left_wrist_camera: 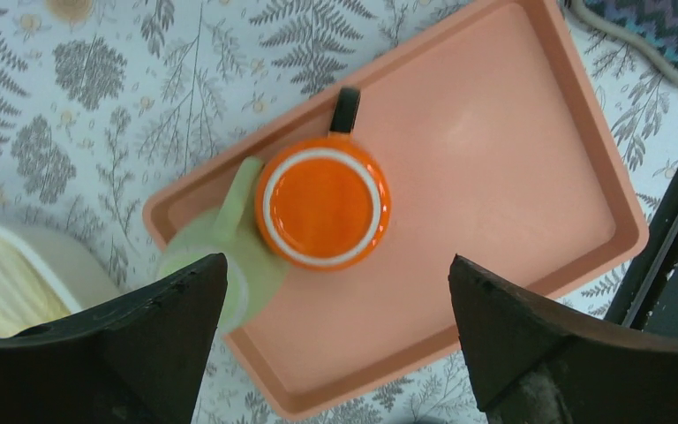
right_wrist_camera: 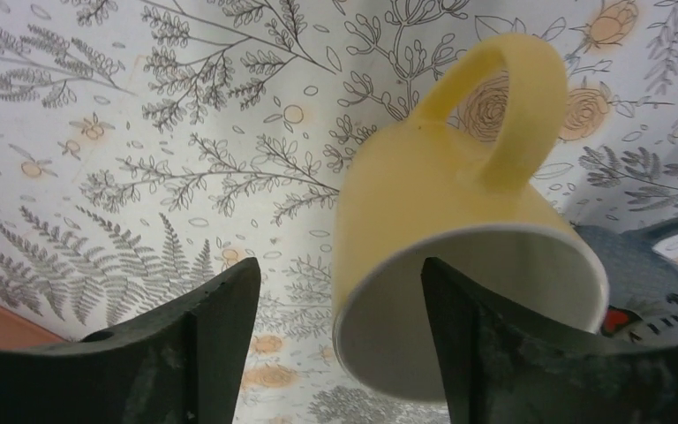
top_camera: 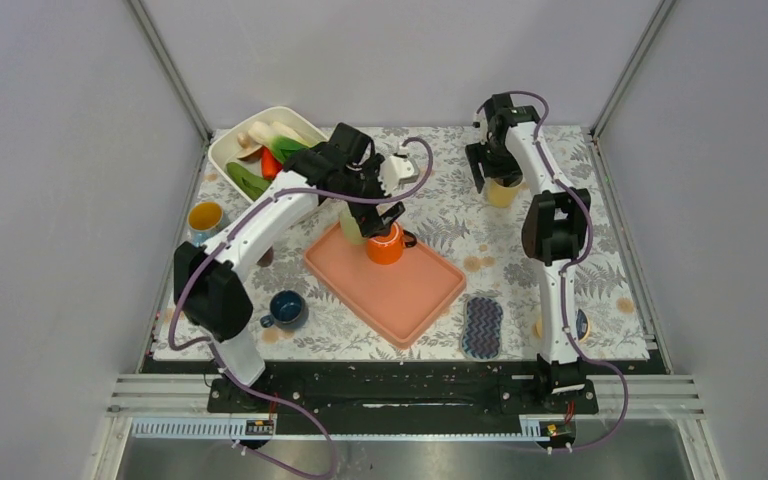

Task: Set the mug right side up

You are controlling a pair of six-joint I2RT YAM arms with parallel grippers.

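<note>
The black handle (top_camera: 410, 240) is standing out clear of the pale green mug, so the orange mug (top_camera: 384, 248) will come off by itself when I lift it.
An orange mug (top_camera: 385, 246) with a black handle stands on the salmon tray (top_camera: 420, 300). In the left wrist view the orange mug (left_wrist_camera: 322, 203) shows a flat orange disc ringed in white, apparently its base turned up. My left gripper (left_wrist_camera: 337, 265) hangs over it, open wide and holding nothing. At the back right a yellow mug (right_wrist_camera: 433, 185) rests on the table with its mouth toward the wrist camera. My right gripper (right_wrist_camera: 340, 265) is open. One finger reaches inside the yellow mug's rim, the other stands outside, clear of the wall.
A pale green mug (left_wrist_camera: 221, 252) touches the orange one at the tray's corner. A white bin (top_camera: 265, 150) of vegetables sits back left. A yellow-lined mug (top_camera: 205, 217) and a blue mug (top_camera: 286, 308) stand at the left. A zigzag cloth (top_camera: 481, 326) lies right of the tray.
</note>
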